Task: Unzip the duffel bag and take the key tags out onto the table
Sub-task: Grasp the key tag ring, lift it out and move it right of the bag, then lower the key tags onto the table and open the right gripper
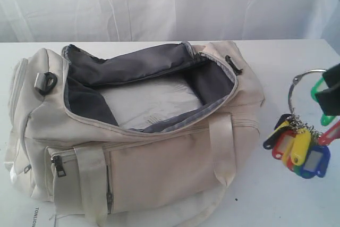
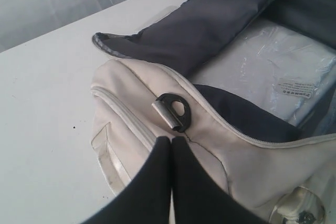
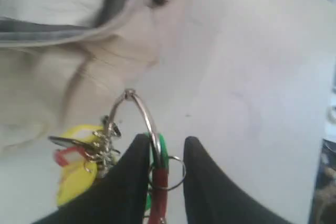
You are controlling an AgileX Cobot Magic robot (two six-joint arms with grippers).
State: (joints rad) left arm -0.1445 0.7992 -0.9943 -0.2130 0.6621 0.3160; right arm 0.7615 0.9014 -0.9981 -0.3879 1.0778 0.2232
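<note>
The key tags [image 1: 298,146] are hanging free of the duffel bag over open white table [image 1: 270,185]. My right gripper keeps moving them down until they lie there, then lets go.
The cream duffel bag [image 1: 159,168] lies on the white table [image 1: 281,206] with its main zip open and grey lining folded back. To the right of the bag, the key tags [image 1: 297,150] hang in a bunch of red, blue, yellow and green from a large metal ring [image 1: 303,86]. My right gripper [image 1: 330,91] is shut on the bunch at a green tag. In the right wrist view its fingers [image 3: 167,141] pinch the ring [image 3: 139,114] with a green and a red tag. My left gripper [image 2: 170,139] is shut and empty, held well clear of the bag [image 2: 173,111].
A clear plastic-wrapped filler [image 1: 151,104] lies inside the bag. Webbing handles [image 1: 223,147] drape over the front, above zip pockets [image 1: 58,166]. A white curtain [image 1: 159,3] hangs behind the table. The table's right edge is near the hanging tags.
</note>
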